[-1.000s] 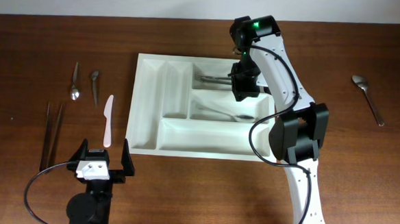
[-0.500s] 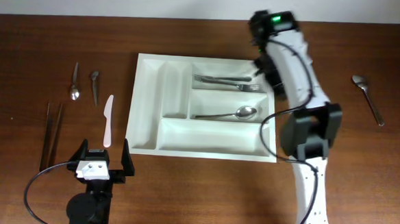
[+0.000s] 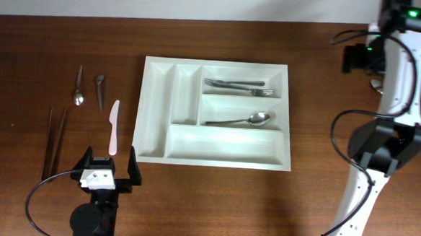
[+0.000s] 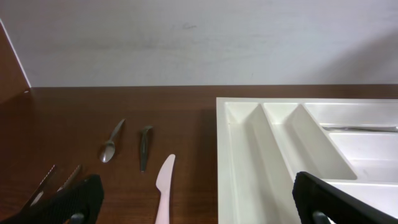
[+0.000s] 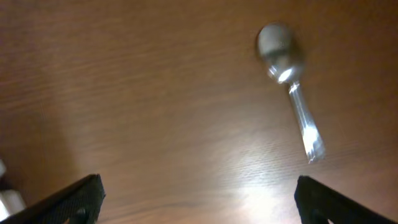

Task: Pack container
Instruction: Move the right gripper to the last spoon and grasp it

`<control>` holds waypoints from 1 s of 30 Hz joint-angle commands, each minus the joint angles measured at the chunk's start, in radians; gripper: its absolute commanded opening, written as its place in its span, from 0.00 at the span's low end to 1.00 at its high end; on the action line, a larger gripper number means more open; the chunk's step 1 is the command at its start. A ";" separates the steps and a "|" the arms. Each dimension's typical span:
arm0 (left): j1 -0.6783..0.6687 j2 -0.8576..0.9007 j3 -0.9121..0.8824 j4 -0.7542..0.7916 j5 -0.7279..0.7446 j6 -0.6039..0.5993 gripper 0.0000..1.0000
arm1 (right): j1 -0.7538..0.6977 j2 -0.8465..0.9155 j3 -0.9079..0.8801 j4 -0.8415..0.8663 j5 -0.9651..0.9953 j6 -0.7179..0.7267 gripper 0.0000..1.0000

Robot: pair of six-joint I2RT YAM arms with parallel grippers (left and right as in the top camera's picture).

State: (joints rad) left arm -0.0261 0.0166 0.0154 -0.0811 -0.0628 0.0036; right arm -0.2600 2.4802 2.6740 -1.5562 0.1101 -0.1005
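Next, I move over the loose spoon (image 5: 305,122) and go down to its neck (image 5: 292,83) before I close, because the spoon lies off to one side of my right gripper's open fingers.
The white container (image 3: 147,107) lies mid-table, with two forks (image 3: 237,85) in its top right compartment and a spoon (image 3: 243,120) in the one below. My right gripper (image 3: 356,59) hovers at the far right back corner, open and empty. In the right wrist view a loose spoon (image 5: 289,93) lies on bare wood ahead of the right gripper (image 5: 199,202). My left gripper (image 3: 109,167) rests near the front edge, open and empty. In the left wrist view the left gripper (image 4: 199,202) faces a pale plastic knife (image 4: 163,186) and the container's left wall (image 4: 233,162).
Left of the container lie two small spoons (image 3: 78,89) (image 3: 98,90), the pale knife (image 3: 113,127) and a pair of dark chopsticks (image 3: 54,142). The right arm's links (image 3: 382,141) stand over the table's right side. A white wall runs behind the table.
My right gripper opened over the container's spoon compartment, leaving a spoon there. It then swung right to the far corner above the loose spoon. The left arm has not moved.
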 commanded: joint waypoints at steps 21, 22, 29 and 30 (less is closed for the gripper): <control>-0.004 -0.005 -0.005 0.001 0.007 0.011 0.99 | -0.296 0.120 -0.001 0.162 -0.145 -0.543 0.99; -0.004 -0.005 -0.005 0.001 0.007 0.011 0.99 | -0.288 0.126 -0.001 0.161 -0.130 -0.552 0.99; -0.004 -0.005 -0.005 0.001 0.007 0.011 0.99 | -0.263 0.160 -0.001 0.166 -0.117 -0.577 0.99; -0.004 -0.005 -0.005 0.001 0.007 0.011 0.99 | -0.262 0.172 -0.001 0.164 -0.117 -0.576 0.98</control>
State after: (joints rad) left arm -0.0261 0.0166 0.0154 -0.0811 -0.0628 0.0036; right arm -0.5224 2.6225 2.6740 -1.3899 -0.0231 -0.6529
